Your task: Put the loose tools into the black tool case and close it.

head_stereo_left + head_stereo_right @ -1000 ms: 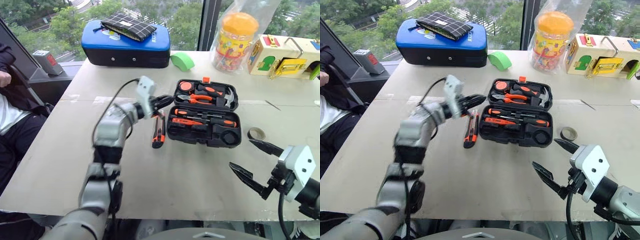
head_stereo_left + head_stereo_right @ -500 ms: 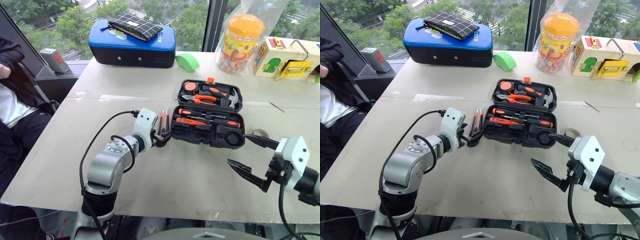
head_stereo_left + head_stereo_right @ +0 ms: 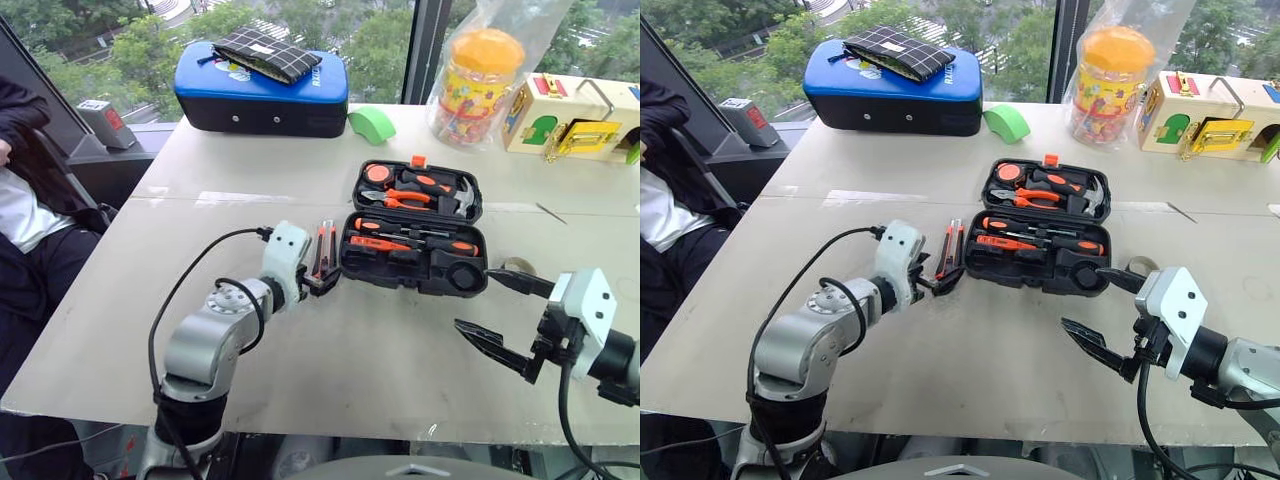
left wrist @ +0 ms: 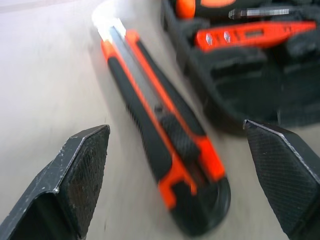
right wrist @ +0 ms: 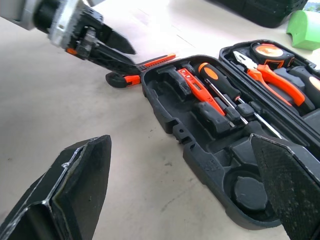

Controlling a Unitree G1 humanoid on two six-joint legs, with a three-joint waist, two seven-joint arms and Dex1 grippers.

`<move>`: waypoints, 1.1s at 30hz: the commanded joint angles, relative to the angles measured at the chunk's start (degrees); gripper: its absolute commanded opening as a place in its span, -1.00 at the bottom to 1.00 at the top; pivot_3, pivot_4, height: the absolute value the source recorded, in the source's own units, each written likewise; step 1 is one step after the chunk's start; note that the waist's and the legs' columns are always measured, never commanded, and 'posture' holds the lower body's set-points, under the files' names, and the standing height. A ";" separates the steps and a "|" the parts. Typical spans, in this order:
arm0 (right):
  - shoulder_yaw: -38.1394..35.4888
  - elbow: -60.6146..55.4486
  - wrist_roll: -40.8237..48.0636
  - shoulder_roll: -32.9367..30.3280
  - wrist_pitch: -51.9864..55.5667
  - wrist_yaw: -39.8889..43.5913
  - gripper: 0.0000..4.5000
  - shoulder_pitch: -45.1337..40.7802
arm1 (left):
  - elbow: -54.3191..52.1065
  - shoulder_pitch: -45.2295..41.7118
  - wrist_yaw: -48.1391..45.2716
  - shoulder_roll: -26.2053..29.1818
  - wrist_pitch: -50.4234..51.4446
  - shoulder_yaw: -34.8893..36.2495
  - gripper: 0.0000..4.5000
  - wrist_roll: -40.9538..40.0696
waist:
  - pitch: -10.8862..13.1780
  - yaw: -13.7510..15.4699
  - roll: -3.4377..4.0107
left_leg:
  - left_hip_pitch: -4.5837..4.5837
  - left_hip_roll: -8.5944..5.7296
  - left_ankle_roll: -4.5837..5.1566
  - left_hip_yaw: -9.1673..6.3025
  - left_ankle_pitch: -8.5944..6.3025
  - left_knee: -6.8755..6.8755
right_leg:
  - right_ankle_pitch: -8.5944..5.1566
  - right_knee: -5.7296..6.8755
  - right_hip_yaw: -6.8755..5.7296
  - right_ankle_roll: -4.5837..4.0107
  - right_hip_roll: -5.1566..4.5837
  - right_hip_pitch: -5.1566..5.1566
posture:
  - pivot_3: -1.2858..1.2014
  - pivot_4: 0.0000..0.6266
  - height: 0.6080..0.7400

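Observation:
I expect the utility knife [image 3: 325, 248] to lie flat along the black tool case's near edge when I lower it, because an empty hollow [image 3: 392, 258] runs there.
The black tool case [image 3: 412, 270] lies open mid-table, with two screwdrivers [image 3: 415, 243] seated in its near half. An orange-and-black utility knife [image 3: 322, 248] lies on the table just left of the case. My left gripper [image 3: 322, 283] is low at the knife's near end and open; in the left wrist view the knife [image 4: 165, 165] lies between its spread fingers [image 4: 75, 185]. My right gripper [image 3: 503, 318] hovers open at the near right of the case, holding nothing. A small tape roll [image 3: 514, 265] lies right of the case, partly behind a right finger.
A blue padded case [image 3: 262, 95] with a checked pouch on top stands at the far left. A green object [image 3: 372, 124], an orange-lidded jar [image 3: 478, 75] and a wooden toy box [image 3: 570, 115] line the far edge. A person [image 3: 20, 200] sits at the left.
My left arm has drawn back and dropped from beside the case lid to the knife's near end, and its gripper has opened wide. The right gripper has stayed put.

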 commanded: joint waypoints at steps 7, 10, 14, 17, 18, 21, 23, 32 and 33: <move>-0.42 -0.18 1.07 -0.42 -0.54 1.76 1.00 -2.87 | 2.30 -0.88 1.67 0.49 -2.84 -4.17 0.94 0.43 | 0.04 0.20 -0.04 | -0.03 -0.10 0.00 0.03 0.00 0.02 | 0.00 -0.07 0.01 0.00 -0.10 0.04 | 0.03 -0.52 1.00; -0.96 -0.78 1.89 -0.65 -0.78 3.03 1.00 -2.87 | 4.85 -2.10 3.24 -1.11 -4.05 -5.20 0.94 1.31 | 0.05 0.17 -0.04 | -0.04 -0.09 0.00 -0.03 0.00 0.01 | 0.00 -0.08 0.03 0.00 -0.11 0.04 | 0.03 -0.52 1.00; -1.10 -1.39 0.09 -1.03 -2.76 4.96 1.00 -2.61 | 8.26 -3.63 6.29 -3.26 -4.98 -6.04 0.94 3.31 | 0.05 0.16 -0.05 | -0.04 -0.08 0.00 -0.02 0.00 -0.01 | 0.00 -0.10 0.05 0.00 -0.10 0.04 | 0.03 -0.52 1.00; -0.48 -1.17 -0.81 -0.92 -3.27 5.38 1.00 -2.66 | 9.55 -3.74 7.64 -3.44 -5.41 -6.74 0.94 4.73 | 0.05 0.39 -0.05 | -0.03 -0.10 0.00 -0.03 0.00 0.02 | 0.01 -0.09 0.02 0.01 -0.11 0.08 | 0.03 -0.52 1.00; -0.26 -1.10 -1.04 -0.83 -3.36 5.40 1.00 -2.76 | 9.79 -3.63 7.66 -3.19 -5.67 -6.73 0.70 4.94 | 0.05 0.37 -0.05 | 0.01 -0.11 0.00 -0.02 0.00 0.03 | 0.01 -0.09 0.02 0.01 -0.12 0.13 | 0.03 -0.52 1.00; 0.34 -1.03 -1.54 -0.63 -3.50 5.43 1.00 -2.92 | 9.79 -3.04 6.42 -1.80 -7.52 -6.03 0.16 4.77 | 0.05 0.29 -0.05 | 0.06 -0.11 0.00 0.03 0.00 0.03 | 0.01 -0.09 0.02 0.01 -0.13 0.14 | 0.03 -0.52 1.00; 0.75 -0.92 -1.96 -0.49 -3.63 5.51 1.00 -2.96 | 9.47 -2.35 4.59 0.16 -9.50 -5.62 -0.24 4.36 | 0.05 0.22 -0.05 | 0.06 -0.10 0.00 0.02 0.00 0.02 | 0.01 -0.08 0.02 0.01 -0.13 0.13 | 0.03 -0.52 1.00; 1.47 0.52 -3.34 0.50 -5.09 5.74 1.00 -2.79 | 21.91 -8.96 -18.82 12.71 -37.29 0.56 -0.25 -0.25 | 0.28 0.32 0.01 | -0.02 0.01 -0.02 -0.04 0.00 -0.15 | -0.01 -0.15 0.02 -0.03 -0.27 -0.02 | 0.03 -0.52 1.00; 1.26 0.74 -3.47 0.64 -5.32 5.84 1.00 -2.65 | 24.57 -11.59 -24.90 14.02 -40.87 -0.40 -0.25 -1.36 | 0.32 0.62 0.01 | -0.09 -0.02 -0.03 -0.10 0.00 -0.12 | -0.01 -0.17 -0.08 -0.03 -0.31 -0.03 | 0.03 -0.52 1.00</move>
